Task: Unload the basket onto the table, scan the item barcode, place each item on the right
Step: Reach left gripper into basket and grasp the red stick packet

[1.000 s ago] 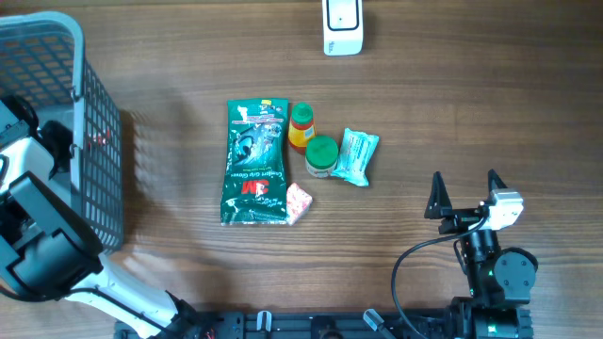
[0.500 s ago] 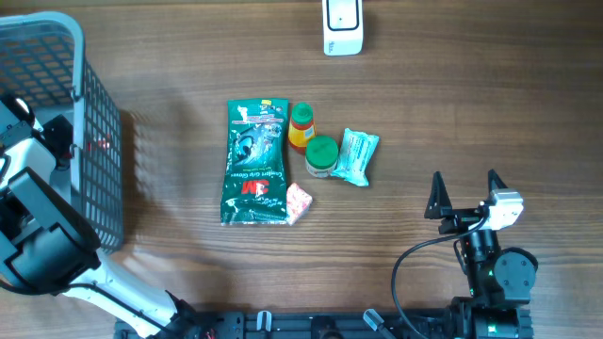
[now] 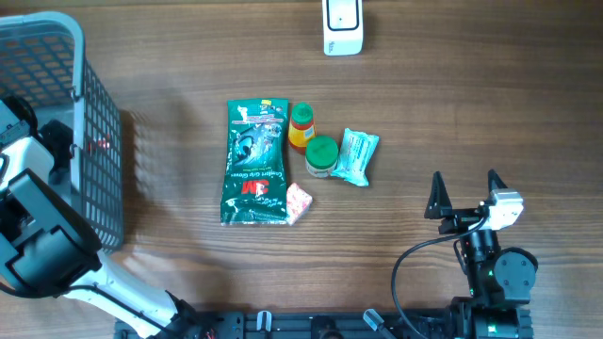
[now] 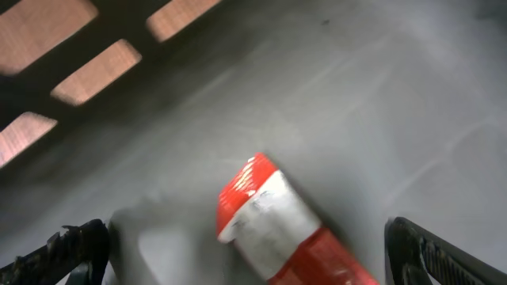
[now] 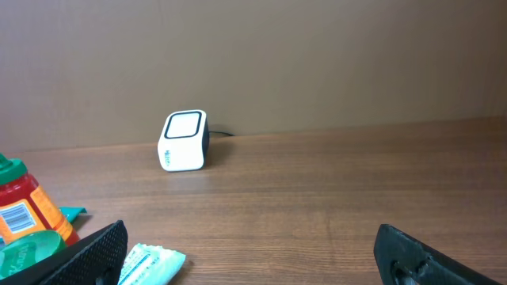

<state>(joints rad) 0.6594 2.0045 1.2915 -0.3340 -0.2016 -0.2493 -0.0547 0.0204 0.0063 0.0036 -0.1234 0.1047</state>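
The red and white packet (image 4: 275,215) is slanted and off-centre in my open left gripper, so next I move back, get centred over its red part (image 4: 318,263) and close there.
A red and white packet (image 4: 277,222) lies on the grey floor of the basket (image 4: 380,111), untouched, between the wide-apart fingers of my left gripper (image 4: 245,253), which is open. From overhead, the left arm reaches into the basket (image 3: 99,113) at the table's left edge, and its fingertips are hidden there. The white scanner (image 3: 342,26) stands at the far edge; it also shows in the right wrist view as the scanner (image 5: 184,141). My right gripper (image 3: 464,184) is open and holds nothing at the near right, and the right wrist view shows this gripper (image 5: 253,253) above bare wood.
In the middle of the table lie a green 3M bag (image 3: 255,162), an orange bottle with a green cap (image 3: 301,126), a green-lidded jar (image 3: 321,155), a teal packet (image 3: 356,155) and a small pink packet (image 3: 298,202).
The left arm has shifted slightly at the basket. The right arm and the items on the table have not moved.
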